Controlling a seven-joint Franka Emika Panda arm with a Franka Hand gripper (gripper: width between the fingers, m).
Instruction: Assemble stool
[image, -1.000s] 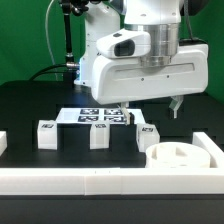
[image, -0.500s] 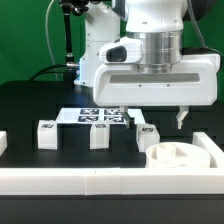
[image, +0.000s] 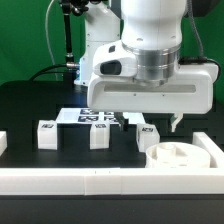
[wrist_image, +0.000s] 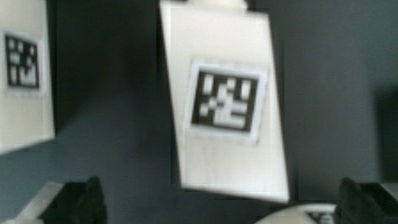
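Note:
The robot should expect a narrow round peg at the stool leg's end when it lifts the leg (image: 148, 137), because a rounded white tip (wrist_image: 221, 4) peeks out past that end.
Three short white stool legs stand in a row on the black table: left (image: 47, 134), middle (image: 99, 134), right (image: 148, 135). The round rimmed seat (image: 180, 158) lies in the corner of the white rail at the exterior view's right. My gripper (image: 150, 122) hangs open just above the right leg and holds nothing. In the wrist view that leg (wrist_image: 222, 105), with its square tag, lies between and ahead of the dark fingertips (wrist_image: 71, 200). My gripper (wrist_image: 217, 206) is apart from it. A bit of the seat's rim (wrist_image: 306, 214) shows near one finger.
The marker board (image: 95, 117) lies flat behind the legs. A long white rail (image: 90, 180) runs along the table's front, with a raised corner around the seat. A second tagged white piece (wrist_image: 22, 80) shows at the wrist view's edge.
My gripper has come down toward the right leg. Its jaws stay open. The legs and seat have not moved.

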